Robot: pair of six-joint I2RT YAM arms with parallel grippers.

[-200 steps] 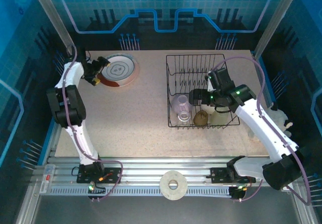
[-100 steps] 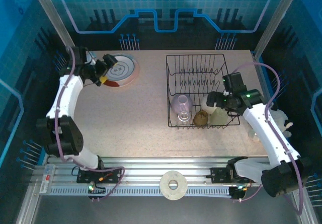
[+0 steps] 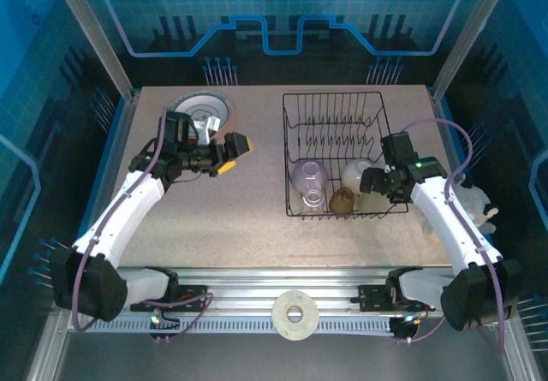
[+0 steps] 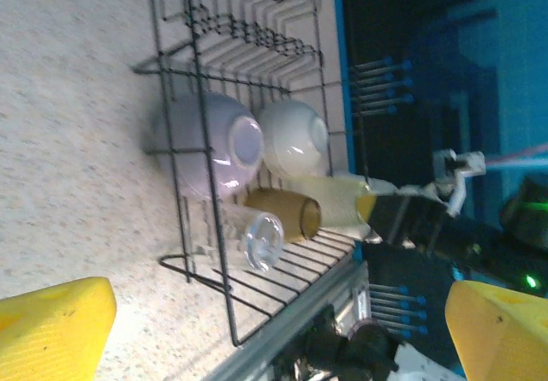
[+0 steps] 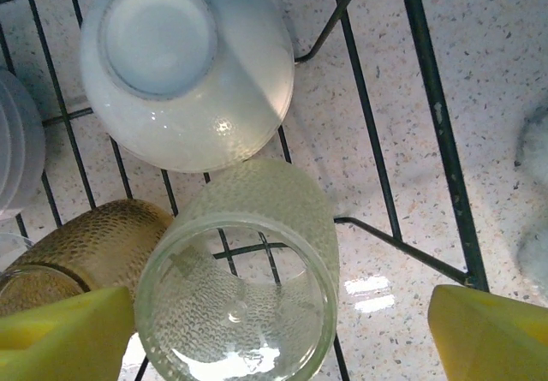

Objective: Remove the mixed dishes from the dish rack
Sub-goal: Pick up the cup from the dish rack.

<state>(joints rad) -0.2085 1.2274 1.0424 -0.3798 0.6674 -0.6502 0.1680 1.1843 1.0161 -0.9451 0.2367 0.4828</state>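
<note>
My right gripper should pick up the cup [image 5: 244, 274] and pass it across the rack, because the pale yellow-green cup lies in the rack's corner [image 3: 374, 204] far from my left gripper.
The black wire dish rack [image 3: 336, 105] stands right of centre. Along its front lie a lilac cup [image 3: 306, 174], a clear glass [image 3: 313, 198], an amber cup [image 3: 341, 199], a pale yellow-green cup [image 3: 373, 201] and an upturned cream cup [image 3: 354, 169]. My right gripper [image 3: 375, 184] hovers open over the rack's front right. In the right wrist view, the pale yellow-green cup [image 5: 240, 287] stands upside down between the yellow fingertips [image 5: 490, 334], base toward the camera. My left gripper [image 3: 232, 154] is open and empty over the table, left of the rack. A red-rimmed plate [image 3: 199, 107] lies at the back left.
The left wrist view looks sideways at the rack [image 4: 193, 51], with the lilac cup [image 4: 218, 137], cream cup [image 4: 295, 137] and amber cup [image 4: 282, 214] behind its wires. Bare speckled table [image 3: 223, 210] lies between the left gripper and the rack. A white ring [image 3: 294, 313] rests on the front rail.
My left arm has swung from the plate at the back left toward the rack, leaving the plate on the table. My right gripper moved from mid-rack to the front right, over the pale cup.
</note>
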